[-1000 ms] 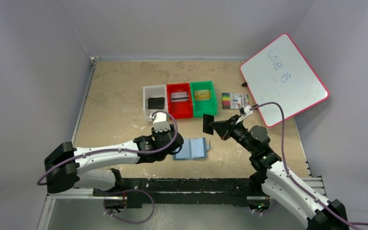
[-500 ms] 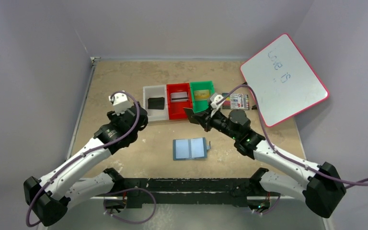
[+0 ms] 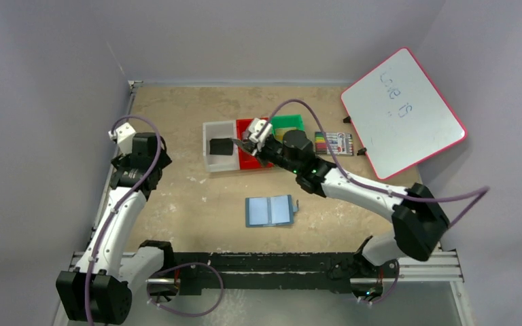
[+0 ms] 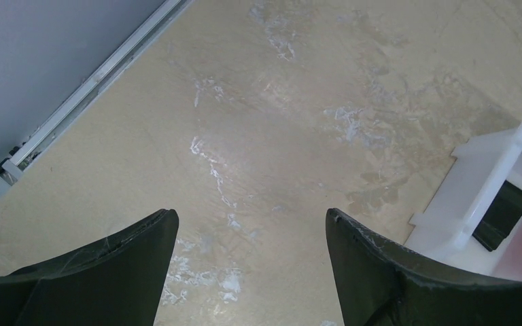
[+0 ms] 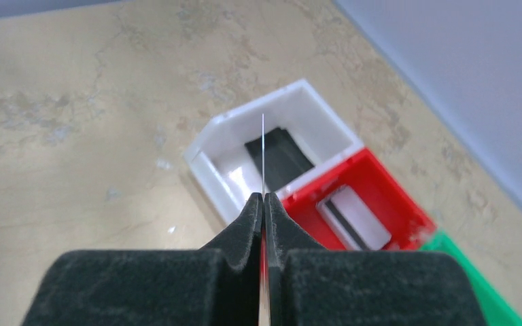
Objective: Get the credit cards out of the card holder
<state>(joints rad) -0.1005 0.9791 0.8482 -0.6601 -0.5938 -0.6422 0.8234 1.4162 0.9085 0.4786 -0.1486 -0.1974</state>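
Observation:
My right gripper should keep moving down toward the black card (image 3: pixel 220 147) and let go there, because the thin card's loose end (image 5: pixel 263 122) points into the open white bin.
The teal card holder (image 3: pixel 270 210) lies open and flat on the table, near the middle front, with no gripper near it. My right gripper (image 3: pixel 247 144) is shut on a thin card, seen edge-on in the right wrist view (image 5: pixel 263 146), and holds it over the edge between the white bin (image 5: pixel 211 166) and the red bin (image 5: pixel 374 170). A black card (image 5: pixel 282 157) lies in the white bin and a silver-grey card (image 5: pixel 353 217) lies in the red bin. My left gripper (image 4: pixel 251 217) is open and empty over bare table at the far left (image 3: pixel 155 155).
A green bin (image 3: pixel 287 124) stands right of the red bin (image 3: pixel 245 160). A pack of coloured markers (image 3: pixel 333 142) and a tilted whiteboard (image 3: pixel 404 112) are at the back right. The white bin's corner (image 4: pixel 503 170) shows in the left wrist view.
My right gripper has carried the card from above the card holder leftward and back to over the bins. My left arm has pulled away from the card holder to the far left.

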